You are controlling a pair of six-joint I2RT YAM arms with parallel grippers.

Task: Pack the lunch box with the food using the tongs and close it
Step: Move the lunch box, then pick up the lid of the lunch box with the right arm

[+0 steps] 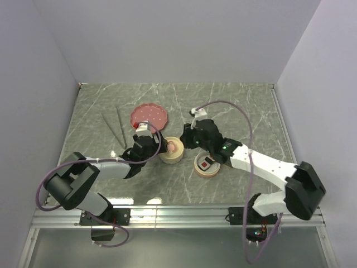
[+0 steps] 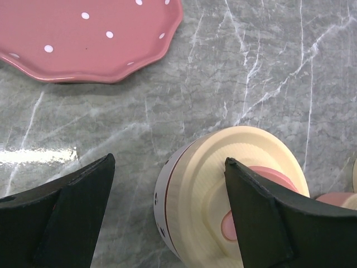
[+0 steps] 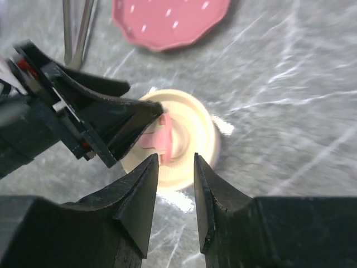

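Observation:
I should keep my right gripper going to the loose lid beside the bowl and close on its handle, as the food is inside the open cream bowl (image 1: 206,163).
The lunch box shows as two round cream parts. One part (image 1: 172,151) carries a lid with a pink handle (image 3: 159,137). The other, an open cream bowl (image 1: 207,173), holds a piece of food (image 1: 206,164) with a red top and dark sides. My left gripper (image 1: 162,146) (image 2: 169,159) is open wide, one finger (image 2: 262,212) over the lid (image 2: 206,184), the other over bare table. My right gripper (image 1: 186,140) (image 3: 175,157) hovers just short of the lid, open a little with nothing between its fingers. The tongs (image 1: 114,127) (image 3: 78,28) lie at the left.
A dark pink dotted plate (image 1: 149,116) (image 2: 83,39) (image 3: 173,19) sits behind the lidded part, with nothing visible on it. The tongs lie left of the plate. Both arms crowd the middle of the grey marble table (image 1: 240,111). Walls stand on three sides.

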